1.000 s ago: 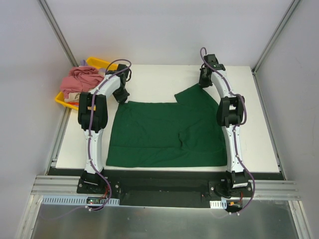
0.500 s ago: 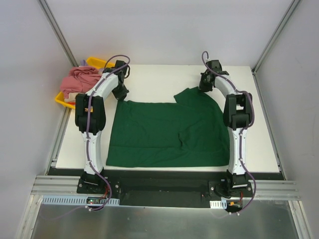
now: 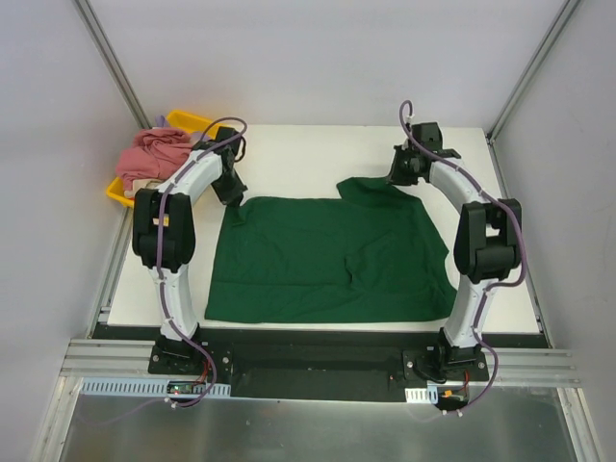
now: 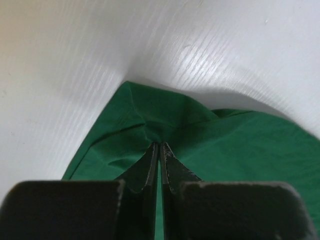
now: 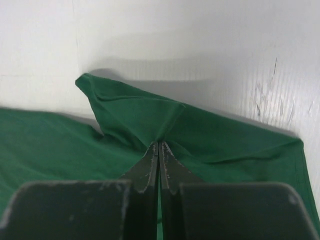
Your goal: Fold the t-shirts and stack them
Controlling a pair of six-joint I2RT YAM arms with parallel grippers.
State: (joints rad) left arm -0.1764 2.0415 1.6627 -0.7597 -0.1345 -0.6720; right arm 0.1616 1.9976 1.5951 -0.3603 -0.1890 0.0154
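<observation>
Both my grippers hold the dark green t-shirt's far edge [image 3: 300, 200] with its near half [image 3: 332, 296] flat, so my right gripper keeps going over that half and releases there.
A dark green t-shirt [image 3: 327, 258] lies spread over the middle of the white table. My left gripper [image 3: 234, 195] is shut on its far left corner; the left wrist view shows the cloth [image 4: 165, 120] pinched between the closed fingertips [image 4: 159, 146]. My right gripper [image 3: 401, 173] is shut on the far right part; the right wrist view shows a fold of cloth [image 5: 145, 117] gripped at the tips [image 5: 159, 144]. A dusty pink t-shirt [image 3: 154, 152] lies crumpled in the yellow tray. A bit of beige cloth [image 3: 141, 183] peeks from under it.
The yellow tray [image 3: 117, 192] stands at the far left corner, partly off the white table [image 3: 298, 154]. Metal frame posts [image 3: 115, 67] rise at both far corners. Grey walls close in the back and sides.
Both arms have swung outward, the right elbow far to the right and the left elbow left. The shirt's far right part has been lifted and drawn toward the front.
</observation>
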